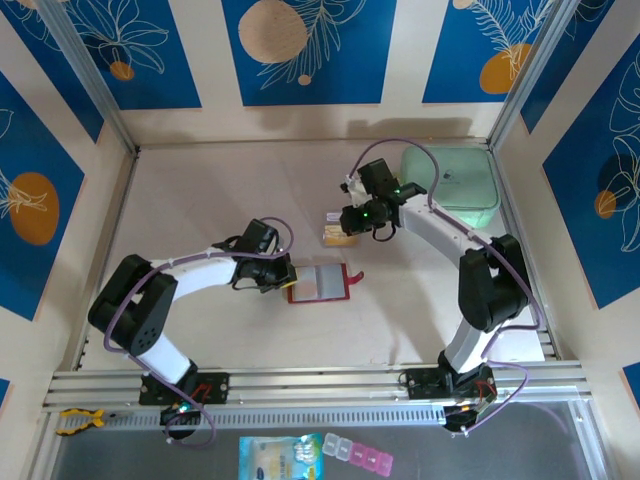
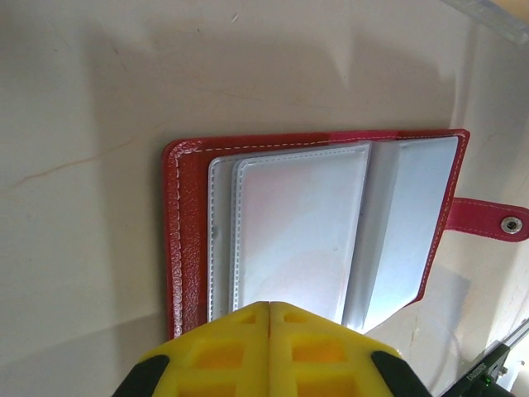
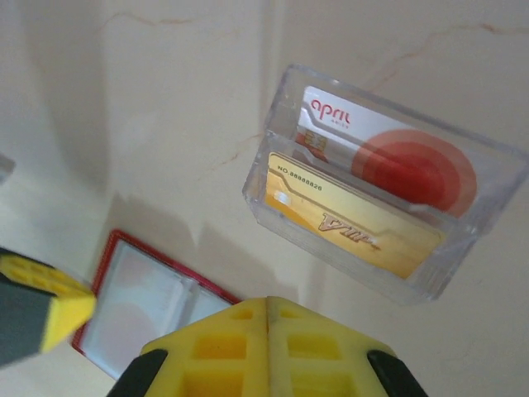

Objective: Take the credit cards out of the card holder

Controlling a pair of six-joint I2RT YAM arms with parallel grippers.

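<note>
My right gripper should keep going, as a card's faint red shows through the holder's upturned clear pocket, toward that pocket and open its fingers just above it.
The red card holder lies open on the table, its greyish clear pockets facing up and its snap tab sticking out to the right. My left gripper is shut with nothing between its fingers, its tips over the holder's left edge. Two credit cards, one gold and one white and red, stand in a clear plastic stand behind the holder. My right gripper hangs over the table between stand and holder, its tips shut on nothing.
A big mint green case sits at the back right by the frame post. Below the arm bases lie a blue packet and a pink pill box. The left gripper's yellow finger shows by the holder.
</note>
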